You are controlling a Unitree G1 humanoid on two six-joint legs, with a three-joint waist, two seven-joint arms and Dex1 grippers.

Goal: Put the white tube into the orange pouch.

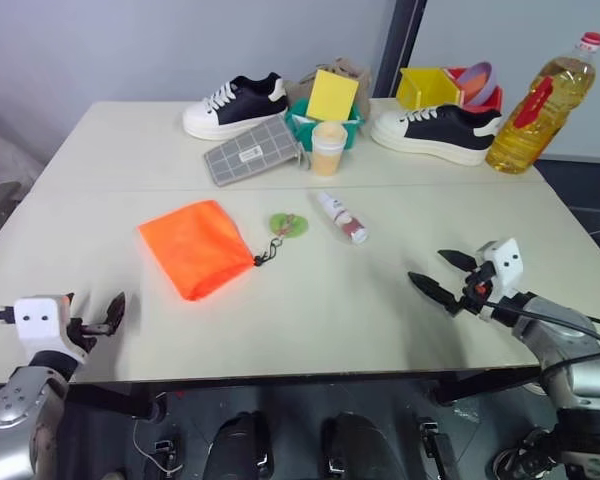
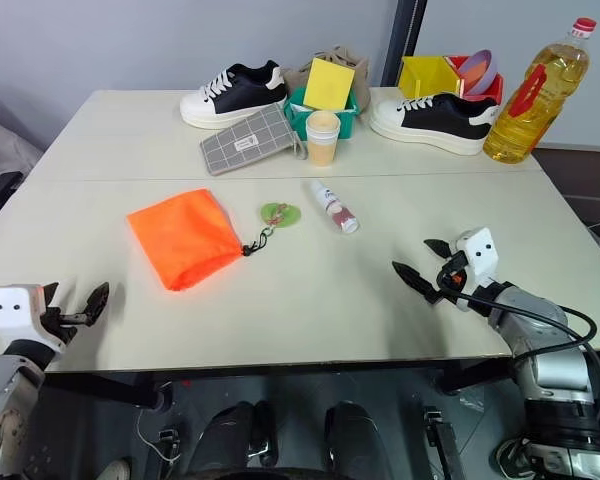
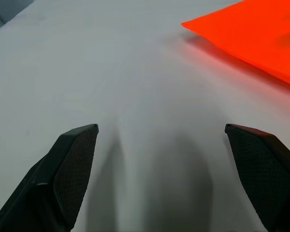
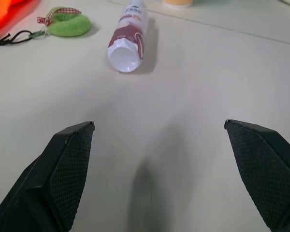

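The green plush charm is joined to the flat orange pouch by a short black cord, so the cord will stretch taut when I hold on at the pouch and pull the charm away.
The orange pouch lies flat on the table, left of centre, and its corner also shows in the left wrist view. Its black cord ends at a round green plush charm just right of it. The white tube lies on the table right of the charm, and its white end faces my right wrist camera. My left gripper hovers open over the table's near left edge, short of the pouch. My right gripper is open and empty at the near right, pointing toward the tube with a gap between them.
Along the far side stand a grey grid pouch, a cream cup, a green basket with a yellow card, two black-and-white sneakers, a yellow bin and an oil bottle.
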